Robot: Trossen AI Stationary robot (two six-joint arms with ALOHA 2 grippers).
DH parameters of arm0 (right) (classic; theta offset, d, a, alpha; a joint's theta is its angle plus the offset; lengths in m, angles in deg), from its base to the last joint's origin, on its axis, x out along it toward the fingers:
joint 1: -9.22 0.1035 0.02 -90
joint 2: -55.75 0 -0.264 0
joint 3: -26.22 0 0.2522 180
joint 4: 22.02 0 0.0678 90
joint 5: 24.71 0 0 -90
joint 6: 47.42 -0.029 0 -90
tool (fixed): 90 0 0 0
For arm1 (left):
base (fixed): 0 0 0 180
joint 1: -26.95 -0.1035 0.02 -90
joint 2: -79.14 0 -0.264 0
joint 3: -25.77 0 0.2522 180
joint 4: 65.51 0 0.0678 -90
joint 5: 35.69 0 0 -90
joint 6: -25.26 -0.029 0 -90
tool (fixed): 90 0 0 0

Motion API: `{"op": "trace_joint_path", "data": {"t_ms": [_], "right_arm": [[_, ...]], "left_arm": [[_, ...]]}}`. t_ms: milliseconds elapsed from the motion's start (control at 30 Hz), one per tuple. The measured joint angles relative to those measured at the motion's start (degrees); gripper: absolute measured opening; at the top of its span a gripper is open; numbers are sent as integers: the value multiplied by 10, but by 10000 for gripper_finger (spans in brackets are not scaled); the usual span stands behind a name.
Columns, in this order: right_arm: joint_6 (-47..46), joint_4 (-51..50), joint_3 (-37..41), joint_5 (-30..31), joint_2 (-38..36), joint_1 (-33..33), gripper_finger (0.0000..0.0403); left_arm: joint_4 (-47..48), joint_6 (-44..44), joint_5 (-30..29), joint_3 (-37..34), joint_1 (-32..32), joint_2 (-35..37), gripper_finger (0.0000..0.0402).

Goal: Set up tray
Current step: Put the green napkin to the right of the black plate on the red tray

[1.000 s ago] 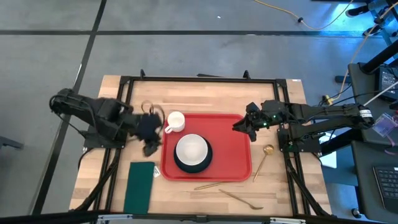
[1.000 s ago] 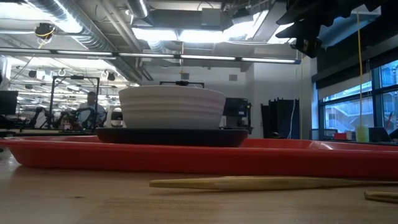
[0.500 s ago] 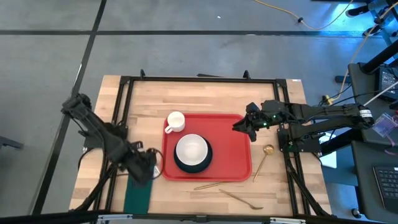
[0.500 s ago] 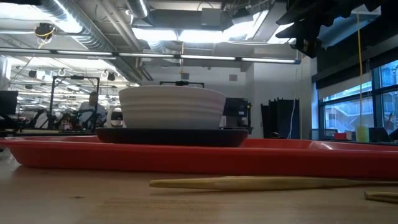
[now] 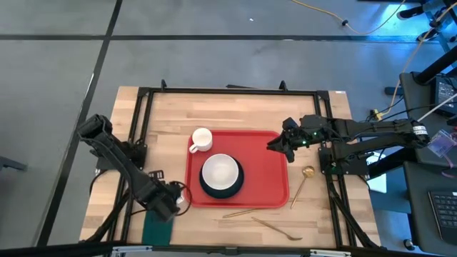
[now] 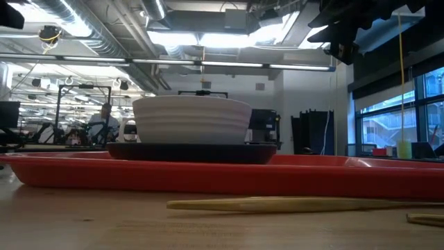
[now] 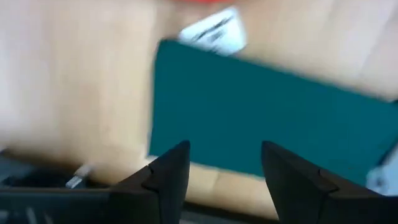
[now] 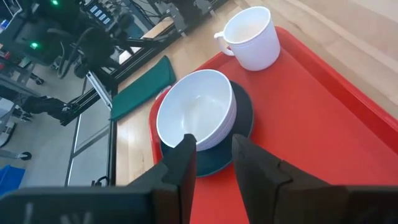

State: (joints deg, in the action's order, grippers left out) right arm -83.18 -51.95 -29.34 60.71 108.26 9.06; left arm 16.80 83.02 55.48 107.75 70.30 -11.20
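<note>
The flat of the dark green napkin (image 7: 249,112) is below my left gripper, so I should move back and pinch its far corner (image 7: 152,149) away from the red tray.
The red tray (image 5: 275,153) lies mid-table. On it a white mug (image 5: 201,139) stands at the far left corner, and a white bowl (image 5: 220,171) sits on a dark plate (image 5: 221,193). A dark green napkin (image 5: 157,230) lies flat on the wood, left of the tray at the near edge. My left gripper (image 5: 163,203) points down over the napkin's far end (image 7: 267,118), open, its fingers (image 7: 168,171) apart above the cloth. My right gripper (image 5: 275,146) hangs still over the tray's far right part, open with nothing between its fingers (image 8: 180,165).
Gold cutlery lies on the wood: a spoon (image 5: 303,178) right of the tray and two long pieces (image 5: 246,212) (image 5: 275,228) along its near side. A small white tag (image 7: 214,31) lies by the napkin's far corner. Black frame rails (image 5: 228,91) border the table.
My left gripper has swung from beside the mug toward the table's near edge and gone down, and now points down over the napkin's far end. The mug, bowl and tray have stayed put.
</note>
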Motion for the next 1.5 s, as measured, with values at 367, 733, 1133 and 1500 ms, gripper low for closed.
{"op": "trace_joint_path", "data": {"t_ms": [367,733,1133,1500], "right_arm": [[-47,1,0,63,0,0,107],[-90,5,0,146,0,-5,107],[-92,5,0,146,0,-11,107],[-139,6,0,146,0,-11,107]], "left_arm": [[-40,83,-118,-41,0,71,187],[-175,165,-67,-319,26,331,189],[-268,267,-35,-473,23,440,194],[-322,272,3,-518,23,433,196]]}}
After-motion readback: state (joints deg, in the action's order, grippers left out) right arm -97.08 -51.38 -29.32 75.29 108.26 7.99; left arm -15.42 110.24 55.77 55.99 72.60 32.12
